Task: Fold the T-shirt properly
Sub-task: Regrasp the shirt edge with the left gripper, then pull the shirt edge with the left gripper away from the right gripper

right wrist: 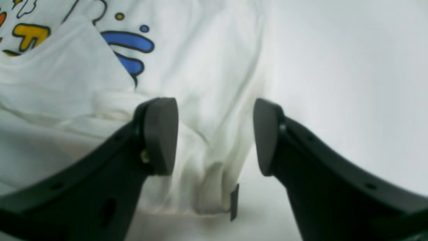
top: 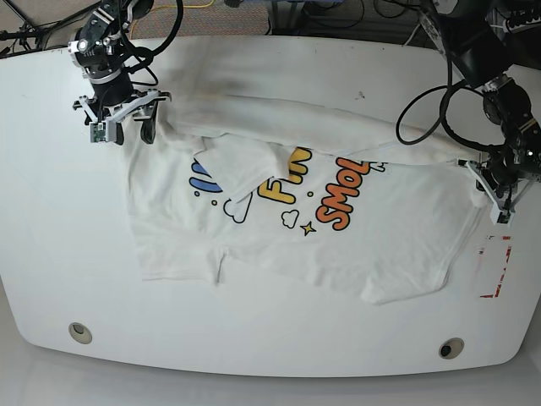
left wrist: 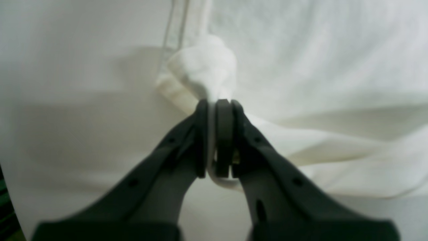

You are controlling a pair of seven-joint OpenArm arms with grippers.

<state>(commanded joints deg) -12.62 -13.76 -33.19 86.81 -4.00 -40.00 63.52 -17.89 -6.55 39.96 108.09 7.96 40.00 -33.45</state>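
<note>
Next, I back up my right gripper, since the T-shirt's rumpled corner by the black tag (right wrist: 234, 202) lies loose behind its open fingers, and have it grip that corner (right wrist: 211, 193).
The white T-shirt (top: 380, 245) lies spread on the table with its blue, yellow and orange lettering print (top: 287, 194) facing up and its far edge folded over. My left gripper (left wrist: 217, 103) is shut on a bunched piece of the T-shirt (left wrist: 204, 67); in the base view this left gripper (top: 484, 180) sits at the shirt's right edge. My right gripper (right wrist: 214, 134) stands open over the shirt's rumpled edge (right wrist: 214, 83), near a small black tag (right wrist: 235, 201). In the base view the right gripper (top: 122, 128) is at the shirt's far left corner.
The white table (top: 279, 338) has two round holes near its front edge (top: 80, 331) (top: 450, 348). A red marking (top: 496, 271) lies right of the shirt. Cables (top: 423, 110) run across the far right of the table.
</note>
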